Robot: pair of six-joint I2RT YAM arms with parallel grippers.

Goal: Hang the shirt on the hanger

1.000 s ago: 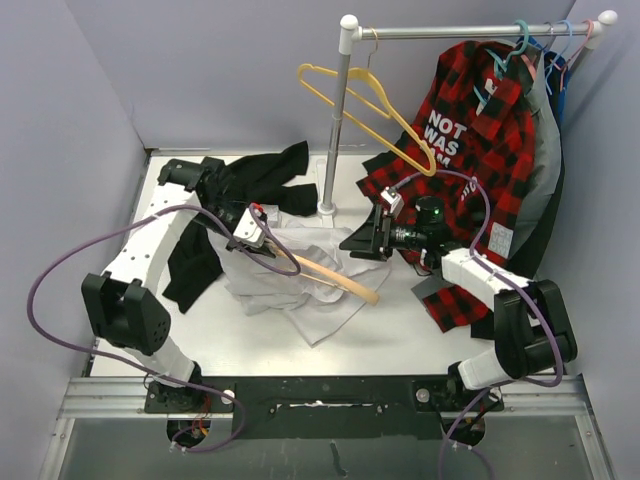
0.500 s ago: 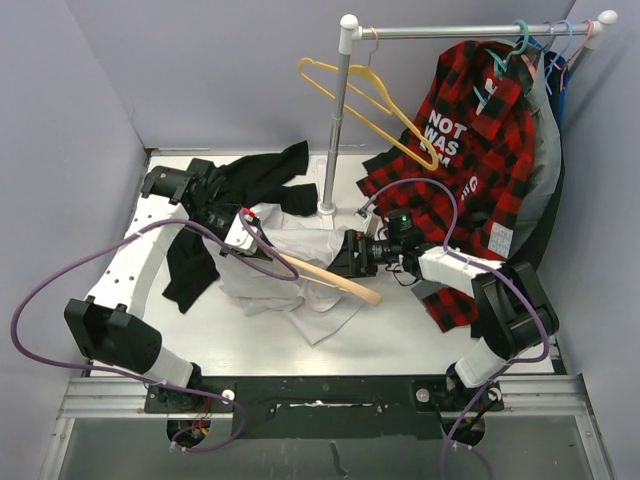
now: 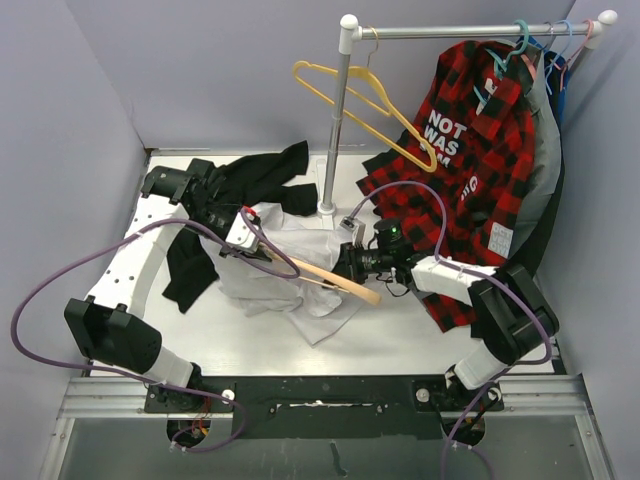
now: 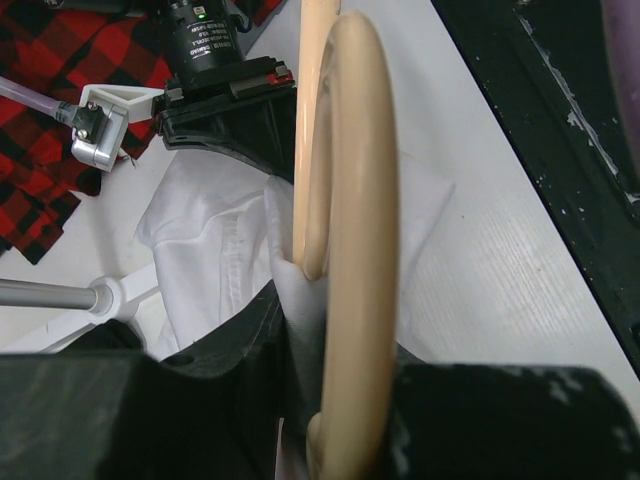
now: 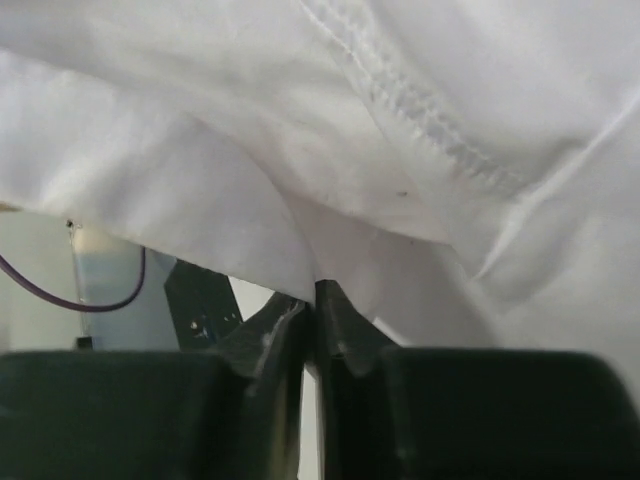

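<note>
I should draw the fold [image 5: 270, 245] outward and to the right while my left gripper pulls the hanger back, since the hanger's far end [image 3: 370, 294] sticks past the shirt fold in my right gripper.
The white shirt [image 3: 285, 280] lies crumpled on the table's middle. The pale tan hanger [image 3: 335, 279] slants across it, and part of it lies under the fabric. My left gripper [image 3: 255, 252] is shut on the hanger's left end. In the left wrist view the hanger [image 4: 355, 180] runs up from my left gripper [image 4: 340, 400], over the shirt [image 4: 205, 245]. My right gripper [image 3: 347, 264] sits at the shirt's right edge, next to the hanger's far arm. In the right wrist view the shirt [image 5: 300, 120] fills the frame and my right gripper [image 5: 315, 298] is shut on a fold of it.
A black garment [image 3: 250, 180] lies at the back left, partly under my left arm. The rack's pole [image 3: 335, 130] stands behind the shirt with a yellow hanger [image 3: 350, 105] on its rail. A red-and-black plaid shirt [image 3: 470, 140] hangs at the right and trails onto the table.
My right gripper has moved left to the shirt's edge and shut on its fabric. Early in the second my left arm rose slightly, keeping its grip on the hanger.
</note>
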